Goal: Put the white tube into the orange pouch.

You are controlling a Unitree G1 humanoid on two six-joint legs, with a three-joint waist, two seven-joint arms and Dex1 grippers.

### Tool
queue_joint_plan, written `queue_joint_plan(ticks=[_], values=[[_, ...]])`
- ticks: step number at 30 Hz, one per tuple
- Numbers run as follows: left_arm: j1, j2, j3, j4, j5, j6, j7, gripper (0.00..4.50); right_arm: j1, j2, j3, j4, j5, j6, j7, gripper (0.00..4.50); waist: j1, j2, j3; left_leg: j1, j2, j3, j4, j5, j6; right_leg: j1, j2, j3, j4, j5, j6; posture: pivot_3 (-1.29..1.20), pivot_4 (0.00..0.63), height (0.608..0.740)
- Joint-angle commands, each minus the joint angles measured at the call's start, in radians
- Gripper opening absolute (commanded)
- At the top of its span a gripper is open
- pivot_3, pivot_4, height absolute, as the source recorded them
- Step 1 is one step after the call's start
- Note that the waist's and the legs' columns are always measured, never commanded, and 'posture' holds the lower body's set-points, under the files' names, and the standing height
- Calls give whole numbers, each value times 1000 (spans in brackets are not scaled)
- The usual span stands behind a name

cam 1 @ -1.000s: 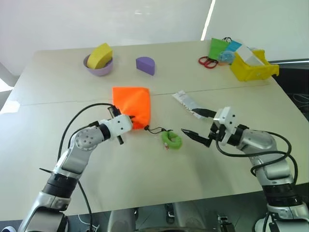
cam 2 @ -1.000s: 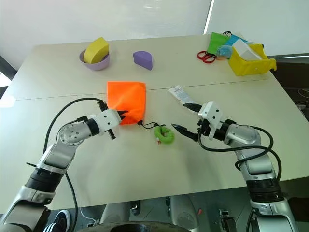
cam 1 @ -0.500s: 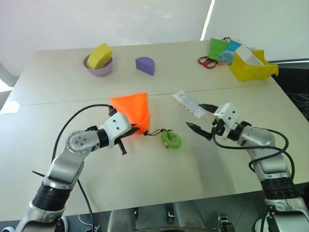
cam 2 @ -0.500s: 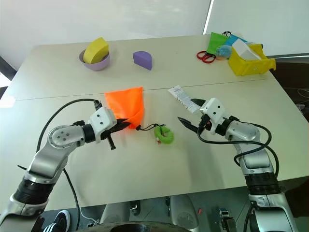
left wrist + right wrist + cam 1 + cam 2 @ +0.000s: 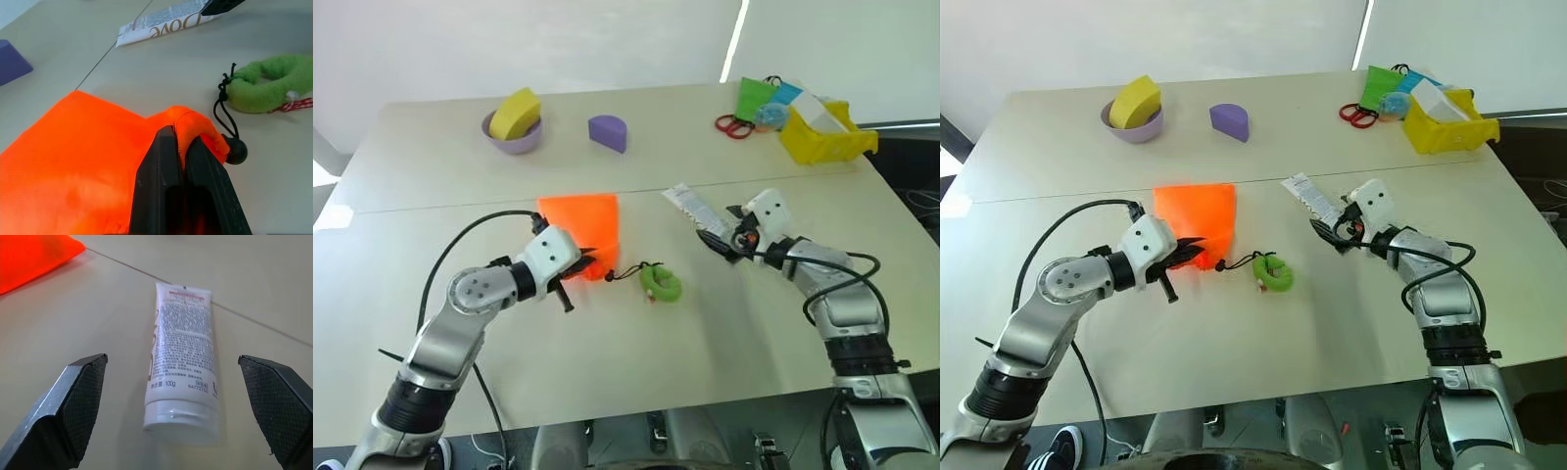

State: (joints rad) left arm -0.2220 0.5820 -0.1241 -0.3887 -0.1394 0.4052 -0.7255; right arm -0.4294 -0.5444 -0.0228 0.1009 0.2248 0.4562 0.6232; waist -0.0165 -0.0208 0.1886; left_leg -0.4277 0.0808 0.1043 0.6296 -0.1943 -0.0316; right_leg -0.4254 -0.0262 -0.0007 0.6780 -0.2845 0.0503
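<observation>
The white tube's flat end [image 5: 678,193] is pointing past the orange pouch, so the robot's right gripper should grab the tube's cap [image 5: 182,422] and turn the flat end into the pouch's opening.
The orange pouch [image 5: 579,223] lies flat in the middle of the table. My left gripper [image 5: 586,258] is shut on its near right corner, and in the left wrist view the fingers [image 5: 161,161] pinch a bunched fold of orange fabric [image 5: 190,122]. A black cord [image 5: 626,271] runs from that corner to a green coil [image 5: 661,284]. The white tube [image 5: 687,205] lies to the right of the pouch, cap end towards my right gripper [image 5: 721,226]. That gripper is open, with a finger on either side of the cap end [image 5: 181,421] and touching nothing.
At the back left stand a lilac bowl [image 5: 513,140] holding a yellow sponge and a purple half-round block [image 5: 607,132]. A yellow bin [image 5: 822,142] with a white carton, red scissors [image 5: 734,125] and a green packet [image 5: 754,96] sit at the back right.
My left gripper has pulled the pouch's corner up and back towards me. My right gripper has moved forward over the table until its open fingers straddle the tube's cap end.
</observation>
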Motion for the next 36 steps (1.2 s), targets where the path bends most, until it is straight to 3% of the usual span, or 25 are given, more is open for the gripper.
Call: queue_joint_plan(ticks=[1,9,12,16,24,28,31,36], values=[[-4,0,6,-14,4,-33,4,24,-49,-1,-18,-2,-8,82,-44,4500,0,0,0,0,0,0,0,0,0,0,0,0,0,0,0,0,150,734],[1,-2,9,1,10,-58,18,24,-63,-42,-17,-37,29,238,4,4500,1,0,0,0,0,0,0,0,0,0,0,0,0,0,0,0,150,734],[-3,-10,4,9,12,-63,22,0,-57,-46,-10,-46,38,250,26,3703,-1,0,0,0,0,0,0,0,0,0,0,0,0,0,0,0,150,734],[-3,-14,2,12,13,-65,23,0,-58,-37,-25,-53,36,250,9,1829,-1,0,0,0,0,0,0,0,0,0,0,0,0,0,0,0,150,734],[0,-15,-1,16,16,-71,23,0,-6,-91,-67,-131,73,199,69,1815,3,0,0,0,0,0,0,0,0,0,0,0,0,0,0,0,150,734],[0,-18,0,22,25,-78,31,0,148,-225,-138,-370,312,329,331,1815,7,0,0,-1,-1,-1,-1,-1,1,0,0,0,0,-1,2,0,150,734],[5,-16,2,24,28,-82,32,0,215,-279,-191,-484,460,435,394,1815,-2,0,0,-1,0,-1,-1,-1,2,0,-1,0,-2,-1,2,0,150,734],[3,-13,4,30,28,-93,33,0,368,-338,-212,-660,564,442,473,1815,3,-1,0,0,1,-3,0,-1,2,0,0,0,-3,-2,-2,0,150,734]])
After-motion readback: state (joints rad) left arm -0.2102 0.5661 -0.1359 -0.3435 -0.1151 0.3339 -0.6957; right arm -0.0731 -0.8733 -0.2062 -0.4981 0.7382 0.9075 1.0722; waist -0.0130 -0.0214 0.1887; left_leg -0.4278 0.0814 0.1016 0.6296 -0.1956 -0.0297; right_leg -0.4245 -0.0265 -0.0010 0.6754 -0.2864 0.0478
